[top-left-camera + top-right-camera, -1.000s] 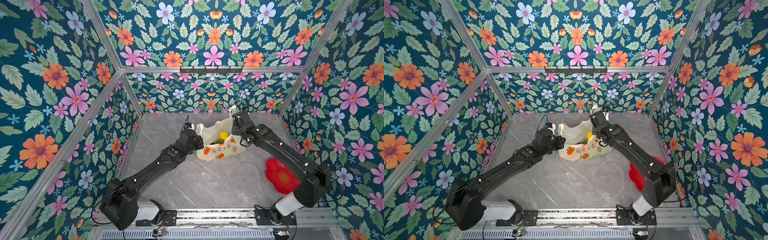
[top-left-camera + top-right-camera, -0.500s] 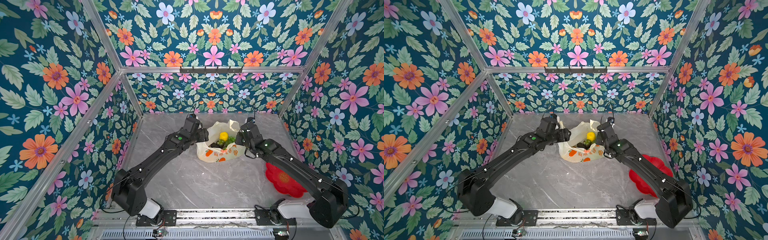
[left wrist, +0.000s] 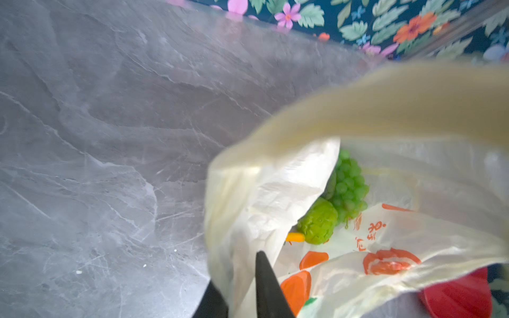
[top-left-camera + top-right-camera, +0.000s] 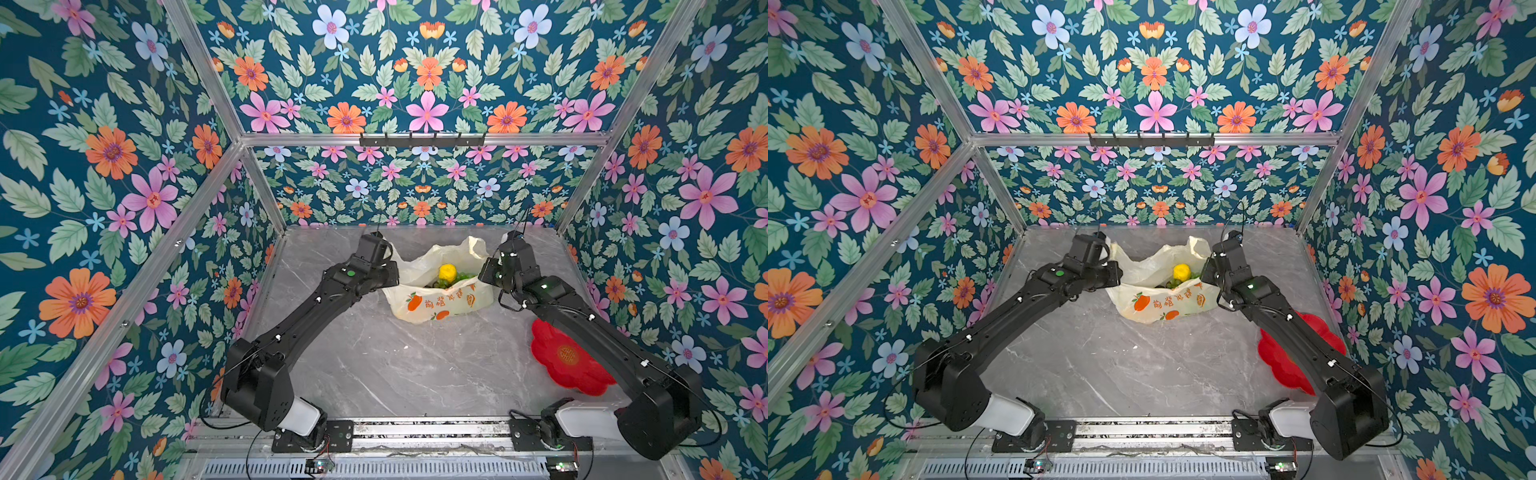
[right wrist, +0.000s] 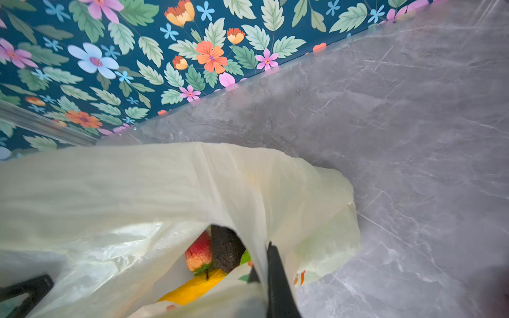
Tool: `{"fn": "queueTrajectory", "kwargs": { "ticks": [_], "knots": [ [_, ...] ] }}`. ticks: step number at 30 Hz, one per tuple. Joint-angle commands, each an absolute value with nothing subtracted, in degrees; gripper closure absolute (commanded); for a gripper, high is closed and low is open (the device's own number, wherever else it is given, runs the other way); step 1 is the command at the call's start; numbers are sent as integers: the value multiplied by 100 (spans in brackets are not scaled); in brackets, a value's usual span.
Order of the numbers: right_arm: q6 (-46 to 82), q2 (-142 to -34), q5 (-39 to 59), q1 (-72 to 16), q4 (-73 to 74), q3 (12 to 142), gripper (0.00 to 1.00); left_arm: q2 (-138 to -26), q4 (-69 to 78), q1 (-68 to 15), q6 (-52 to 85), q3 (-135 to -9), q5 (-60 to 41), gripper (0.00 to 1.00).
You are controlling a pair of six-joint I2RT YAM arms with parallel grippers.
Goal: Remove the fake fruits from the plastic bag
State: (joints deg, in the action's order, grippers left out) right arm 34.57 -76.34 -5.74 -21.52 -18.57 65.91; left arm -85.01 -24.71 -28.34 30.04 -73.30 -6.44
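Observation:
The plastic bag's front side (image 4: 441, 304) stands tall above the fake fruits. My right gripper therefore needs to pull its rim (image 4: 481, 254) down and away from my left gripper.
The plastic bag (image 4: 440, 305) (image 4: 1163, 307) sits on the grey table with its mouth stretched open between both arms. My left gripper (image 4: 392, 270) (image 3: 239, 286) is shut on the bag's left rim. At the opposite rim my right gripper (image 4: 484, 270) (image 5: 264, 275) is shut on the plastic. Inside lie the fake fruits: a yellow lemon (image 4: 447, 272) (image 4: 1181, 272), a green grape bunch (image 3: 348, 187), a bumpy green fruit (image 3: 318, 224), a red strawberry (image 5: 199, 254), a dark avocado (image 5: 225, 250) and a yellow banana (image 5: 192, 289).
A red flower-shaped plate (image 4: 561, 361) (image 4: 1279, 361) lies on the table at the right, partly under my right arm. Floral walls enclose the table on three sides. A bar with hooks (image 4: 422, 140) runs along the back wall above.
My right gripper has come down and to the right with the bag's rim. My left gripper has taken a new hold on the left rim. The bag's mouth now stands wider.

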Motion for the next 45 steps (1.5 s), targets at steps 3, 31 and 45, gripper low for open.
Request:
{"fn": "queueTrajectory", "kwargs": {
  "ticks": [3, 31, 45],
  "knots": [
    [3999, -7881, 943, -1755, -1342, 7224, 100, -8671, -1868, -2348, 3128, -7952, -1110, 98],
    [5388, -6541, 930, -2187, 452, 2931, 100, -6671, 585, -2165, 4217, -3172, -1082, 58],
    [5045, -6038, 610, -2443, -270, 3250, 100, -6092, -4246, -2312, 2774, -5582, 1390, 4]
  ]
}}
